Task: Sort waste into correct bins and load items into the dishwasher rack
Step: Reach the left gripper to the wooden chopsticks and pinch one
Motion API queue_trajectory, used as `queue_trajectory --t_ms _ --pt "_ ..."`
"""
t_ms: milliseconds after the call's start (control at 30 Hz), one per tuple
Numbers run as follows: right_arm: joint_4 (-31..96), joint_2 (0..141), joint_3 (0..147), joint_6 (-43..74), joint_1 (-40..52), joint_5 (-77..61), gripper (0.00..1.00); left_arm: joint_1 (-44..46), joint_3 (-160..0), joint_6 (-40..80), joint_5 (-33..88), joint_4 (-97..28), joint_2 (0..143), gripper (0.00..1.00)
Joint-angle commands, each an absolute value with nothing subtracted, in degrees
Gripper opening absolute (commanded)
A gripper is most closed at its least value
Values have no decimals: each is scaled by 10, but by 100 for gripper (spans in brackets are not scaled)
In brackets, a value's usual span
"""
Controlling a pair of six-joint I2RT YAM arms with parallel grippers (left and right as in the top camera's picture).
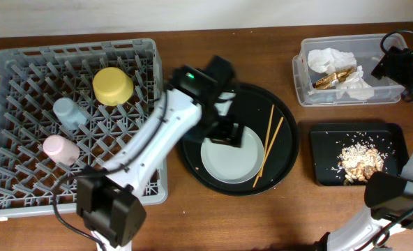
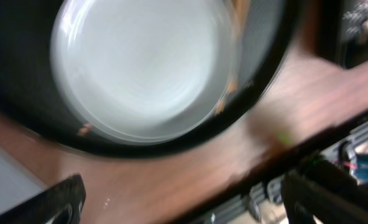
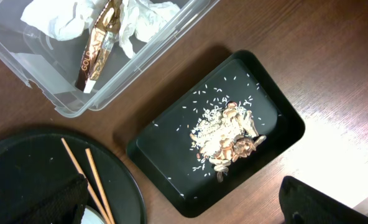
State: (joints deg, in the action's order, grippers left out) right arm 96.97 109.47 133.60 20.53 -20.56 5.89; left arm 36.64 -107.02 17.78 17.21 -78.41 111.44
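My left gripper should keep going toward the chopsticks' far ends (image 1: 272,107), which lie spread apart and clear of the pale plate, until its open fingers are on both sides of the inner chopstick (image 1: 269,127).
The grey dishwasher rack (image 1: 11,77) holds a yellow bowl (image 1: 112,86), a blue cup (image 1: 68,111) and a pink cup (image 1: 60,148). My left gripper (image 1: 224,132) hovers open over the far edge of the pale plate (image 1: 232,159) (image 2: 140,68), nothing between its fingers (image 2: 59,202). Two chopsticks (image 1: 269,143) (image 3: 87,177) lie beside the plate. White napkins (image 3: 56,18) and a gold wrapper (image 3: 97,50) sit in the clear tub (image 1: 304,87) (image 3: 66,87). Food scraps (image 1: 360,159) (image 3: 227,134) lie in the flat black tray (image 1: 325,139) (image 3: 171,155). My right gripper (image 3: 184,208) is open, high up by the clear tub's right end.
The plate and chopsticks rest on a large round black tray (image 1: 192,157) (image 3: 22,162) in the middle of the brown table. The left arm stretches from the front left across the rack's near right corner. The right arm (image 1: 402,63) stands at the right edge.
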Motion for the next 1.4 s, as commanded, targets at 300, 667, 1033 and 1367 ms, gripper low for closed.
queue_trajectory --t_ms 300,667,1033,1367 --pt "971 1094 1339 203 -207 56 99 494 -1067 164 21 -613 1106 99" --pt "971 1094 1339 203 -207 56 99 493 -1067 89 -21 -549 1130 97" --pt "971 1094 1339 204 -207 56 99 493 -1067 58 -15 -402 1236 78" --pt "971 1094 1339 204 -207 56 99 492 -1067 83 -45 -357 1311 55"
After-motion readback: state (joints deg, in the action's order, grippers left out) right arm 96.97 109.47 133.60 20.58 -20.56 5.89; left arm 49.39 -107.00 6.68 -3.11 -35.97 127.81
